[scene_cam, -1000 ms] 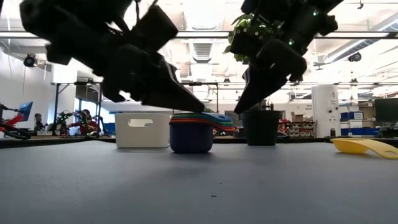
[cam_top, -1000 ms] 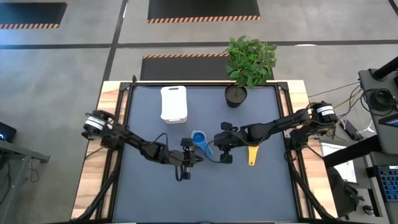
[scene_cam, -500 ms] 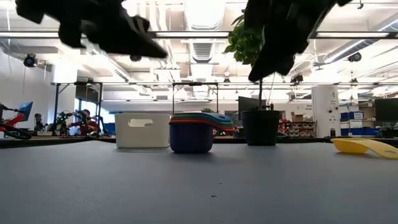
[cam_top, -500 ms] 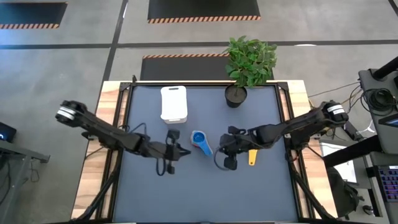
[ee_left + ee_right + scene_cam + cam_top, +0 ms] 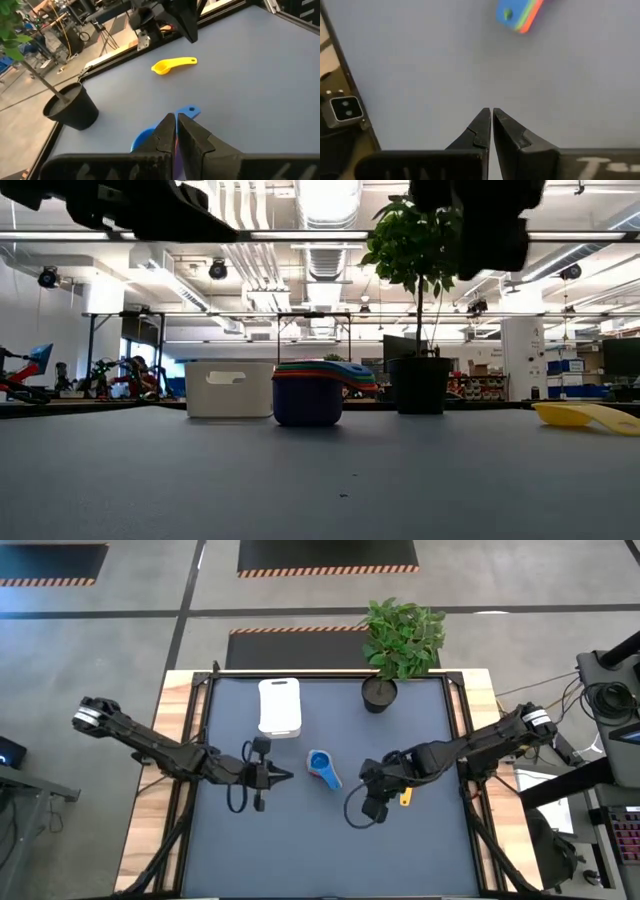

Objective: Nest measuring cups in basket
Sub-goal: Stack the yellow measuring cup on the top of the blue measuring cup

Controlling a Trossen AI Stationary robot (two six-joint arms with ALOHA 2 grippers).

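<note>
My right gripper, still shut, should move toward the yellow cup's handle point(image 5: 614, 418) and open until its fingers are on both sides of that handle, because the yellow cup point(image 5: 562, 414) lies clear of the stack.
Several measuring cups sit nested in one stack point(image 5: 320, 768) on the table's middle, with the blue one on top. Their handles point(image 5: 520, 15) fan out toward the right. A yellow cup point(image 5: 405, 797) lies alone on the table to the stack's right, partly under my right arm. The white basket point(image 5: 279, 706) stands at the far side. My left gripper point(image 5: 288, 776) is shut, raised, left of the stack and pointing at it point(image 5: 175, 122). My right gripper point(image 5: 366, 794) is shut and tipped down over bare table point(image 5: 491, 116), right of the stack.
A black pot with a green plant point(image 5: 380, 692) stands at the far edge, right of the basket. The low view shows the basket point(image 5: 230, 388), the stack point(image 5: 308, 395), the pot point(image 5: 420, 385) and the yellow cup point(image 5: 585, 415) in a row.
Both grippers have drawn away from the cup stack and risen. The left one moved toward the table's left edge, the right one toward the near right. In the low view their fingers have lifted toward the top of the picture. The stack has stayed where it was.
</note>
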